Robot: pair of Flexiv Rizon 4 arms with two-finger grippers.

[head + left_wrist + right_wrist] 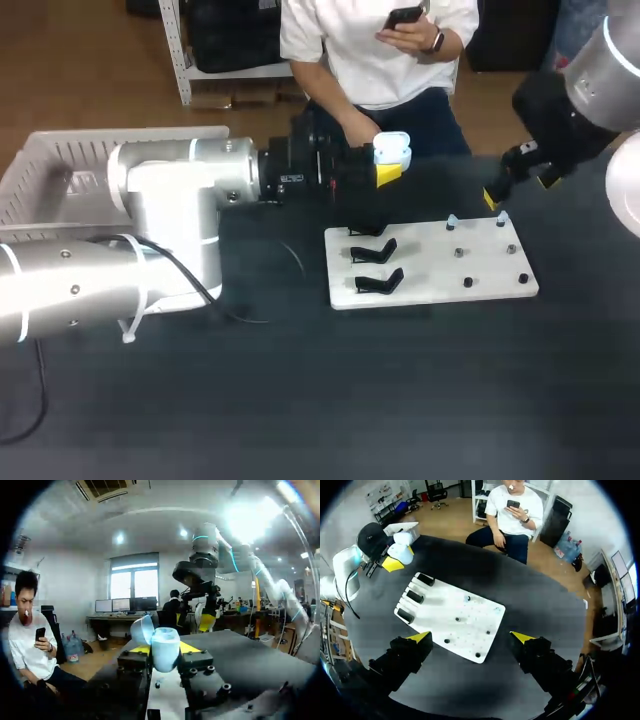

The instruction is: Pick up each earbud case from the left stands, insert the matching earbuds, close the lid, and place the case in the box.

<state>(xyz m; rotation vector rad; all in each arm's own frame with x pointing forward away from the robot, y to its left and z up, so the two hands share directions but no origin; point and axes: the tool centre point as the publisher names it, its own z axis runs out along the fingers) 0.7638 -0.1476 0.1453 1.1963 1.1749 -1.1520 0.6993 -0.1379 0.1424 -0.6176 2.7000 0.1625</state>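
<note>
My gripper will lift the pale blue corner earbud (502,216), which sits on a peg (500,223). The earbud will then come free and leave the peg standing, because it only perches there.
A light blue earbud case (392,152) with its lid open is held above the table behind the white board (430,268). My left gripper (388,170) is shut on it. In the left wrist view the case (165,650) sits between the yellow-tipped fingers (192,647), lid (141,630) tilted back. Three black stands (415,596) line the board's left side with nothing on them. Two small pale blue earbuds (452,222) (502,218) sit on pegs at the board's far right. My right gripper (471,637) hangs wide open high above the board (450,615), holding nothing, and shows at the table's far right (515,188).
A white basket (60,160) stands at the table's far left, behind my left arm. Several dark pegs (490,270) dot the board's right half. A thin cable (290,255) lies on the dark table beside the board. A person sits beyond the far edge.
</note>
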